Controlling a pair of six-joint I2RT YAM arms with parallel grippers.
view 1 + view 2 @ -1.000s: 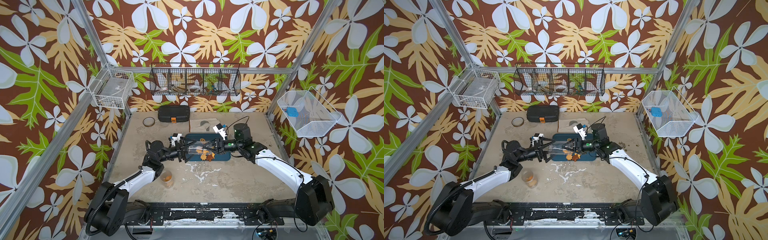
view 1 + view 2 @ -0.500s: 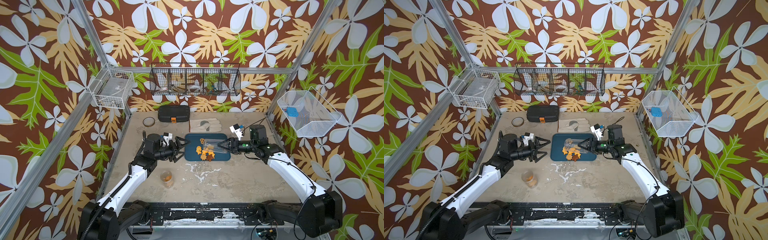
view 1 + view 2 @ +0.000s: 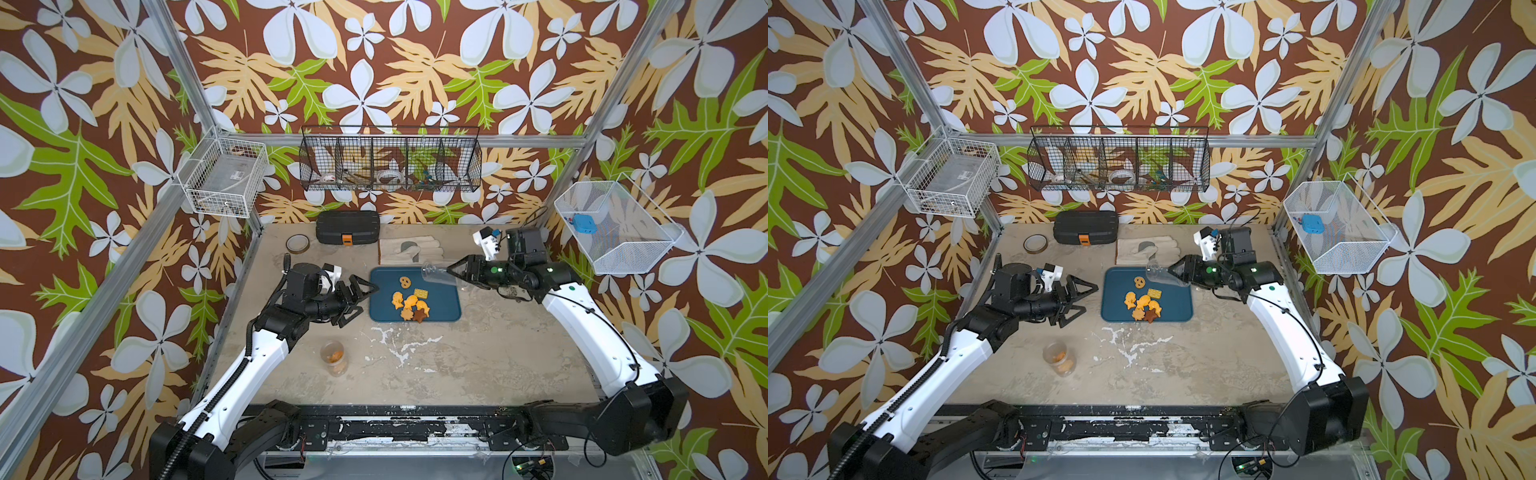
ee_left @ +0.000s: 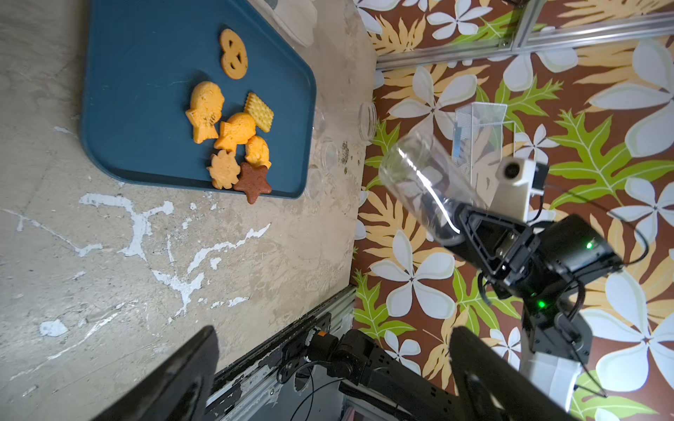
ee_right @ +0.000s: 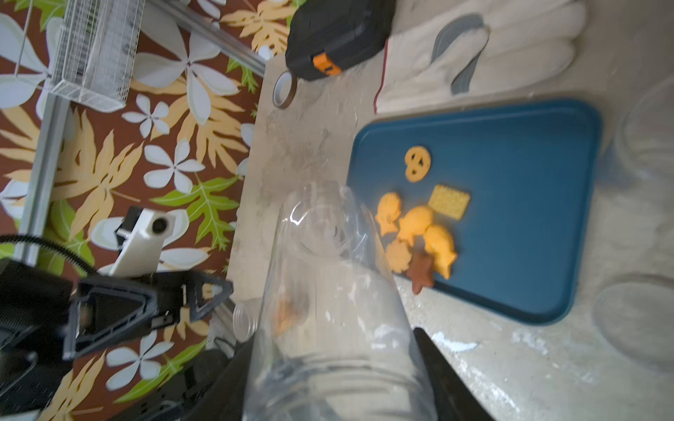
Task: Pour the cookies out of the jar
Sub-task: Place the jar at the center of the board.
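Observation:
The space between the tray and the second jar has my left gripper hovering in it, so next I pull that gripper back before my right gripper reaches over for that jar (image 3: 334,357).
Several cookies (image 3: 409,302) (image 3: 1143,304), orange ones plus a brown star, lie in a cluster on the blue tray (image 3: 384,309) (image 3: 1177,309). The clear jar (image 3: 436,275) (image 3: 1158,275) looks empty. It hangs nearly level over the tray's far right corner, and my right gripper (image 3: 451,270) (image 5: 335,382) is shut on it. My left gripper (image 3: 359,303) (image 4: 333,364) is open just left of the tray, holding nothing. In the left wrist view the cookies (image 4: 229,135) and jar (image 4: 419,178) both show. The right wrist view shows the cookies (image 5: 415,226) just right of the jar (image 5: 328,310).
A second clear jar (image 3: 333,357) with orange pieces inside stands front left of the tray. A black case (image 3: 348,226), tape roll (image 3: 297,243) and pale glove (image 3: 411,249) lie along the back. Clear lids (image 4: 366,116) lie right of the tray. Wire baskets hang on the walls.
A second ago both grippers met at the jar over the tray. The left gripper has since let go and drawn back left. The right has pulled back right with the jar.

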